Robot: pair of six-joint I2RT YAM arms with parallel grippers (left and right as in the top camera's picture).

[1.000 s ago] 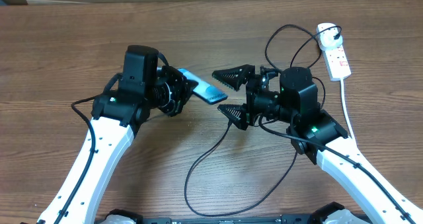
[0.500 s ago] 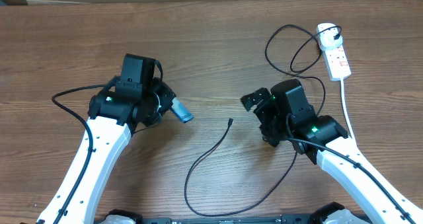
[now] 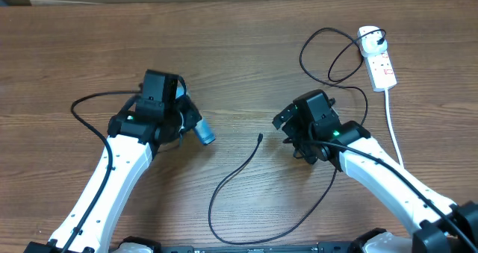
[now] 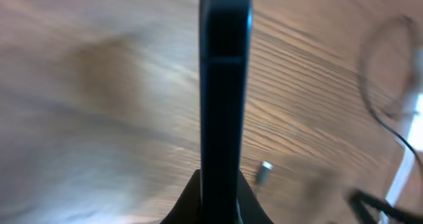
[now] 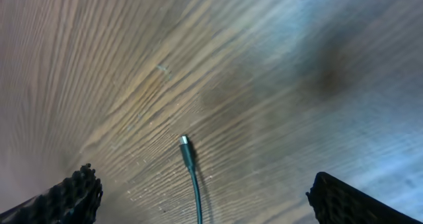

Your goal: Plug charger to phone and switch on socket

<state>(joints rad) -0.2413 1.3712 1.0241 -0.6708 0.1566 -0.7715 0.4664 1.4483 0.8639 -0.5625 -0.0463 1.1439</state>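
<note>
My left gripper holds the phone (image 3: 203, 131) slanted and the connector tip (image 3: 260, 137) lies loose, so I should turn the phone face up before my right gripper grabs that tip.
My left gripper (image 3: 188, 122) is shut on the phone (image 3: 204, 130), held on edge above the table; its teal end sticks out to the right. In the left wrist view the phone's black edge (image 4: 225, 85) runs up from my jaws (image 4: 221, 201). The charger cable (image 3: 231, 180) loops on the table, its connector tip (image 3: 259, 137) lying free between both arms. The tip also shows in the left wrist view (image 4: 264, 174) and the right wrist view (image 5: 186, 143). My right gripper (image 3: 287, 132) is open, its fingers (image 5: 198, 197) spread either side of the tip. The white socket strip (image 3: 377, 59) lies far right with the white plug in it.
The socket's thick white cord (image 3: 391, 119) runs down the right side. More black cable (image 3: 328, 55) loops left of the strip. Bare wooden table (image 3: 224, 51) lies at the back.
My left gripper has pulled the phone back left and turned it on edge. My right gripper has swung from pointing left to pointing down over the connector tip.
</note>
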